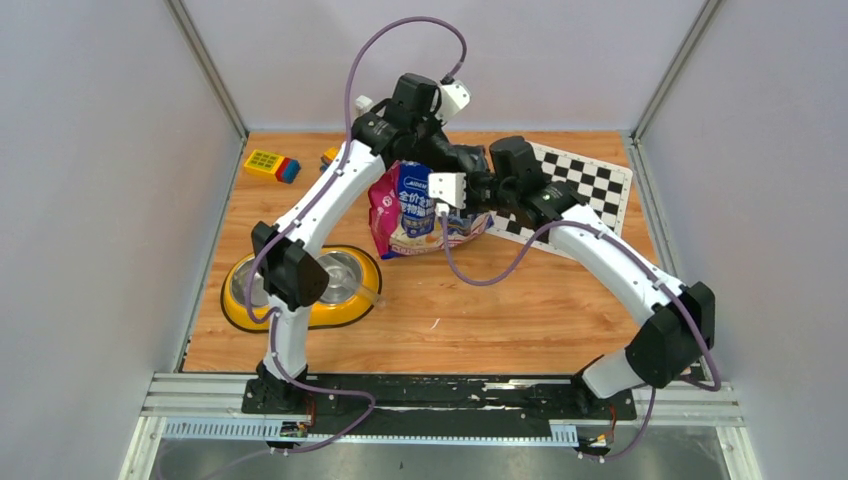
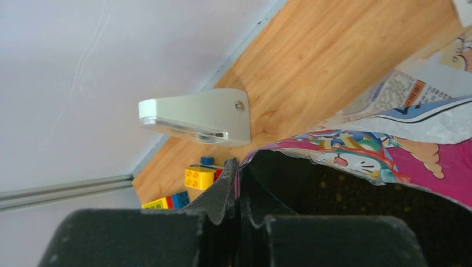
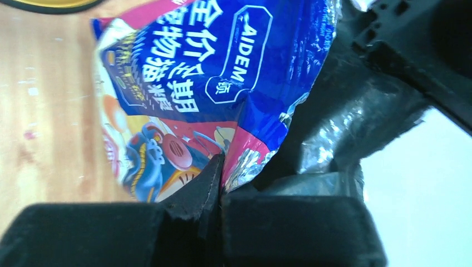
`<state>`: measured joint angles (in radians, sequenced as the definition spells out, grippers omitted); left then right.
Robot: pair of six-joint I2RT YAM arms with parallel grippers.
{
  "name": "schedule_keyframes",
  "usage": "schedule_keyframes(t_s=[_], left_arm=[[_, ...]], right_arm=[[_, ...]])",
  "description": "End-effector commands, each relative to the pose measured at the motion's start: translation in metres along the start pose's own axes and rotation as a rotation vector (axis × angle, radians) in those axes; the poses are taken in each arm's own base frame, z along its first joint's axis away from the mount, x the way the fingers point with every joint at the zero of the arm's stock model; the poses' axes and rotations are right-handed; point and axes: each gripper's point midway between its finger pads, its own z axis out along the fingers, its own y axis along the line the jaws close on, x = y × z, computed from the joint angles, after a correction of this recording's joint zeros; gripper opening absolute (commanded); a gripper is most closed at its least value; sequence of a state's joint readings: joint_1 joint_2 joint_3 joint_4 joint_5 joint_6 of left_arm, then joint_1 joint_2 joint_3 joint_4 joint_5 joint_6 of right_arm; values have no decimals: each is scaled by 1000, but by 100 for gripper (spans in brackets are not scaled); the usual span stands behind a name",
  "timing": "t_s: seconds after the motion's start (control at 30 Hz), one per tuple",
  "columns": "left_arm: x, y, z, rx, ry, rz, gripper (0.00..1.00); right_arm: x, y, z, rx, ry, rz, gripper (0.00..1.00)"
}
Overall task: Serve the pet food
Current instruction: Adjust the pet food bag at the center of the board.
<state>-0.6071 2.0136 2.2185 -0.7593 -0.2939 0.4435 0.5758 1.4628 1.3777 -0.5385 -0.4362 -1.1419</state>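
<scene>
The bag is standing forward, near the feeder and over the edge of the checkerboard sheet, so the robot's grippers need to set the bag back by the rear wall before they scoop.
The glossy pink and blue cat-food bag (image 1: 408,212) leans well back on the wooden table, its printed front facing up and its top torn open. My left gripper (image 2: 238,167) is shut on the pink rim of the bag's mouth (image 2: 356,150). Inside the dark opening, the pet food (image 2: 334,192) shows dimly as dark pellets. From the other side, my right gripper (image 3: 221,167) is shut on the bag's torn foil edge (image 3: 250,158), below the blue printed panel (image 3: 222,61). In the top view both grippers meet over the bag's upper right corner (image 1: 462,180).
A yellow double steel-bowl feeder (image 1: 345,315) lies left of the bag, partly under my left arm. Toy blocks (image 1: 272,165) sit at the back left, and a checkerboard sheet (image 1: 590,185) at the back right. Grey walls enclose the table.
</scene>
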Motion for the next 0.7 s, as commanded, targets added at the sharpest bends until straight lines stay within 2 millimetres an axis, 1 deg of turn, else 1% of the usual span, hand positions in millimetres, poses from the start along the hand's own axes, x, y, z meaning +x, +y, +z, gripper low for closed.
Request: schedule_keyframes(t_s=[0.0,0.03,0.07,0.1,0.17,0.2,0.27,0.3,0.33,0.37,0.4,0.43,0.47,0.53,0.57,0.6,0.63,0.67], left_arm=[[-68,76,-14,-292,-216,-79,3],[-74,83,-14,-322,-237,-90,1],[-79,89,-12,-353,-247,-98,0],[-85,93,-12,-371,-267,-109,0],[-96,99,-11,-394,-312,-122,0],[-100,99,-12,-396,-330,-121,0],[-113,107,-16,-425,-384,-125,0],[-119,111,-15,-443,-410,-128,0],[-125,118,-22,-466,-435,-125,0],[-129,118,-17,-476,-449,-123,0],[-135,123,-23,-490,-474,-118,0],[-138,122,-19,-493,-486,-116,0],[-142,122,-19,-493,-502,-109,0],[-149,124,-19,-507,-542,-106,0],[-150,123,-16,-514,-546,-103,0],[-154,128,-19,-539,-562,-91,0],[-154,127,-15,-545,-559,-74,0],[-156,130,-17,-559,-569,-71,0]], right_arm=[[2,-100,-6,371,65,-13,0],[1,-117,-10,420,72,-12,0],[-4,-138,-16,476,71,-12,0],[-4,-155,-22,524,77,-6,0],[-1,-184,-30,601,83,6,0],[1,-198,-36,639,85,12,0],[4,-224,-46,704,88,7,0],[6,-234,-50,726,91,7,0],[8,-245,-53,750,93,6,0],[10,-254,-57,769,95,3,0],[12,-261,-60,784,94,-1,0],[13,-268,-64,800,95,-4,0],[15,-274,-67,814,95,-6,0],[20,-280,-66,821,93,-5,0],[24,-281,-65,820,95,-2,0],[29,-280,-61,812,103,3,0],[35,-275,-55,797,110,12,0],[41,-268,-49,775,116,25,0]])
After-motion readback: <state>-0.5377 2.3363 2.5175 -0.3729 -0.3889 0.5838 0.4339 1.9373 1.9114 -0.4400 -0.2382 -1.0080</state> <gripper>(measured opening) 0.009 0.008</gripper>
